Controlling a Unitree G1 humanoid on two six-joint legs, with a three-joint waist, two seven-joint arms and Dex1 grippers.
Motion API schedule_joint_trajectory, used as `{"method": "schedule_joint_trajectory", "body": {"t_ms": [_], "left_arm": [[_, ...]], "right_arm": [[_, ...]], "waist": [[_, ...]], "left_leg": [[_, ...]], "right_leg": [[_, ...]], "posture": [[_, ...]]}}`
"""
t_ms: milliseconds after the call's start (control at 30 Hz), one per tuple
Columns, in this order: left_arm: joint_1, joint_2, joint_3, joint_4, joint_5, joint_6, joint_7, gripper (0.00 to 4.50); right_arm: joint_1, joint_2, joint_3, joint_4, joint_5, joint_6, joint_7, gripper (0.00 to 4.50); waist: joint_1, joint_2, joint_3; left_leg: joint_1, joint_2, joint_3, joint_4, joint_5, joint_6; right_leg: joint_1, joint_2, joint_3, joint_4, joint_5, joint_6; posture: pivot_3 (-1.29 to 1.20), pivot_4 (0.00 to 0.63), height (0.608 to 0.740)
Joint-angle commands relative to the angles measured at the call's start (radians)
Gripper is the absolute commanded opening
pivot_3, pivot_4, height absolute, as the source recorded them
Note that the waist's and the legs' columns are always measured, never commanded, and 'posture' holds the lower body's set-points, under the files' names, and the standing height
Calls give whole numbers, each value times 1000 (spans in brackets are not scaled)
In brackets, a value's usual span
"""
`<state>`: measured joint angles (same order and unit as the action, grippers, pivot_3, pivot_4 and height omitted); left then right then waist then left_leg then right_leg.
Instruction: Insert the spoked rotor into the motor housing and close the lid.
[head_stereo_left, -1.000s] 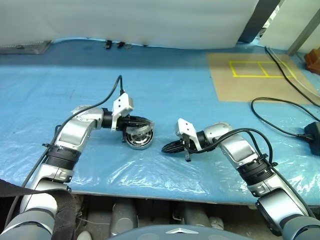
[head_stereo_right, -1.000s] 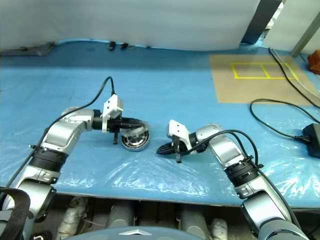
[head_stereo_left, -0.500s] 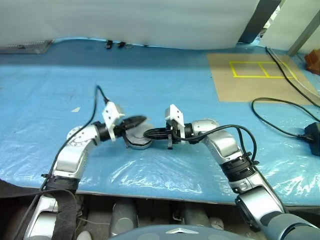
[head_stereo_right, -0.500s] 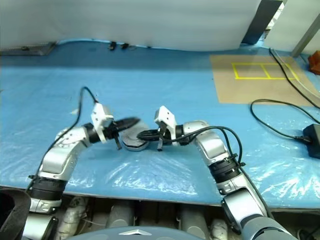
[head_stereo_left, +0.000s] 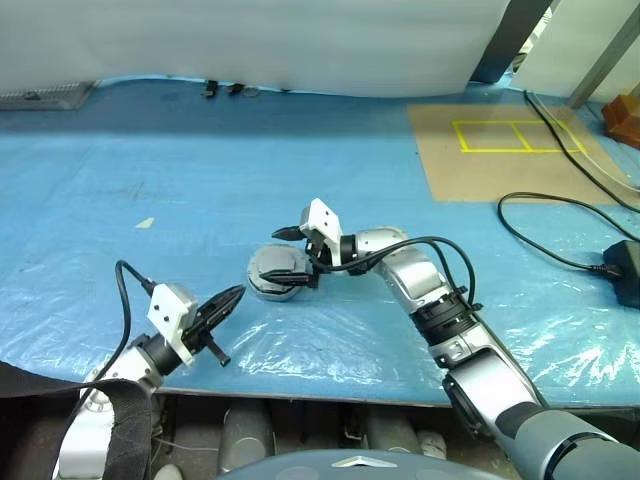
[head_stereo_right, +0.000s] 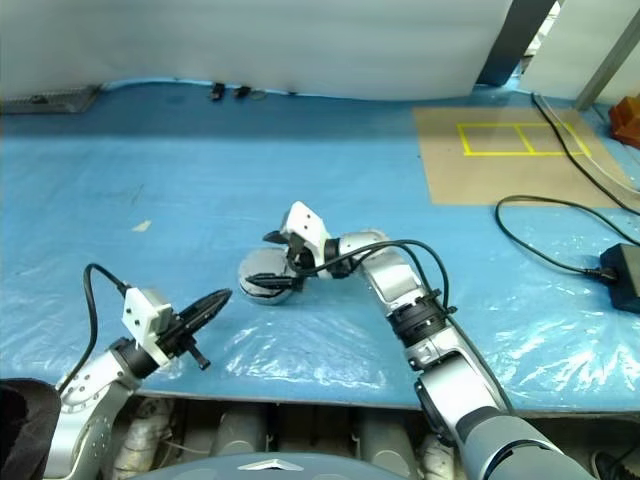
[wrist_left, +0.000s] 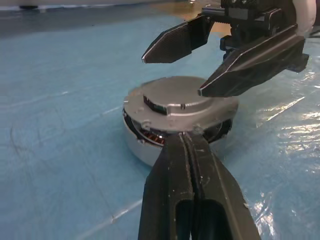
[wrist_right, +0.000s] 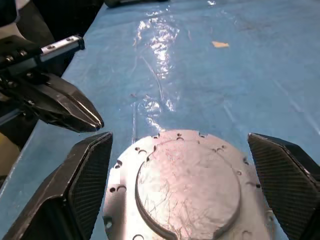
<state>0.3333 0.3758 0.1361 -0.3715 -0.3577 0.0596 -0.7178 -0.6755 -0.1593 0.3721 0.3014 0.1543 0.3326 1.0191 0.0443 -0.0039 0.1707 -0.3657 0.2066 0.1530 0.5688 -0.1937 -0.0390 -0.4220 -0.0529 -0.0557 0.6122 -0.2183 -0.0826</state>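
The lid's outer rim (wrist_right: 180, 135) doesn't rest flat on the motor housing (head_stereo_left: 270, 264) yet, as a gap still shows the copper windings, so the lid needs to be seated before the robot lifts the housing.
The motor housing (wrist_left: 150, 147) stands on the blue sheet, round and silver, with copper windings showing in a gap under its top. The lid (wrist_right: 186, 187), a silver plate with a raised round centre, lies on top of it. The spoked rotor is hidden. My right gripper (head_stereo_left: 273, 255) reaches in from the right and is open, one finger on each side of the lid, just above it. My left gripper (head_stereo_left: 232, 294) is shut with nothing in it and points at the housing from the front left, a short way off.
Black cables (head_stereo_left: 560, 215) and a black adapter (head_stereo_left: 628, 262) lie at the right. A brown board with yellow tape (head_stereo_left: 500, 150) is at the back right. The table's front edge (head_stereo_left: 330, 372) runs just behind my left gripper.
My left gripper has drawn back to the front left. My right gripper has moved left over the lid and opened.
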Motion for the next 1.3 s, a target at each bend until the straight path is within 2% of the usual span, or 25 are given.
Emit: {"method": "schedule_joint_trajectory", "body": {"t_ms": [33, 267, 400, 467, 600, 867, 1000, 1167, 1200, 1300], "left_arm": [[32, -10, 22, -69, 7, -50, 38, 0], [76, -19, 30, -77, 14, -80, 82, 0], [79, -16, 31, -66, 14, -91, 91, 0], [76, -14, 26, -60, 19, -94, 93, 0], [54, -12, 27, -53, 18, -92, 99, 0], [2, -9, 59, -12, 2, -89, 110, 0], [0, 1, 60, 0, 14, -89, 110, 0], [5, 0, 56, -5, 13, -85, 120, 0], [5, -1, 53, -9, 12, -82, 122, 0], [-6, -2, 40, -14, 14, -74, 127, 0]], "right_arm": [[-52, 23, 12, 33, -20, -35, 5, 4467], [-78, 31, 43, 93, -64, -69, 36, 4467], [-71, 26, 69, 101, -88, -51, 60, 3594], [-63, 23, 78, 93, -92, -37, 73, 3594], [-59, 24, 78, 109, -117, -57, 53, 2975], [-67, 65, 54, 97, -116, -38, 6, 2976], [-62, 62, 68, 162, -154, -62, -17, 2976], [-62, 37, 85, 213, -198, -117, -23, 2976], [-64, 35, 88, 222, -207, -118, -30, 2976], [-73, 28, 113, 269, -258, -143, -71, 2976]], "waist": [[-2, 0, 0], [-5, 0, 0], [-4, 0, 0], [-4, 0, 0], [-4, 0, 0], [-7, 0, 0], [-7, 0, 0], [-6, 0, 0], [-6, 0, 0], [-5, 0, 0]], "left_leg": [[0, 0, 0, 0, 0, 0], [1, 0, 0, -3, 0, 0], [1, 0, 0, -3, 0, 0], [3, 0, 0, -3, 0, 0], [6, 0, 0, -3, 0, 0], [9, 0, 0, -3, 0, 0], [10, 0, 0, -3, 0, 0], [19, 0, 0, -4, 0, 0], [22, 0, 0, -4, 0, 0], [25, 0, -1, -4, 0, 0]], "right_leg": [[0, 0, 0, 0, 0, 0], [0, 0, 0, -2, 0, 0], [0, 0, 1, -2, 0, 0], [1, 0, 1, -2, 0, 0], [3, 0, 1, -2, 0, 0], [5, 0, 2, 0, 0, 0], [5, 0, 2, 0, 0, 0], [14, 0, 3, 0, 0, 0], [16, 0, 3, 0, -3, 6], [19, 0, 3, 0, -4, 7]], "posture": [[0, 150, 740], [0, 150, 740], [0, 150, 740], [0, 150, 740], [0, 150, 740], [0, 150, 740], [0, 150, 740], [0, 150, 740], [0, 150, 740], [0, 150, 740]]}}
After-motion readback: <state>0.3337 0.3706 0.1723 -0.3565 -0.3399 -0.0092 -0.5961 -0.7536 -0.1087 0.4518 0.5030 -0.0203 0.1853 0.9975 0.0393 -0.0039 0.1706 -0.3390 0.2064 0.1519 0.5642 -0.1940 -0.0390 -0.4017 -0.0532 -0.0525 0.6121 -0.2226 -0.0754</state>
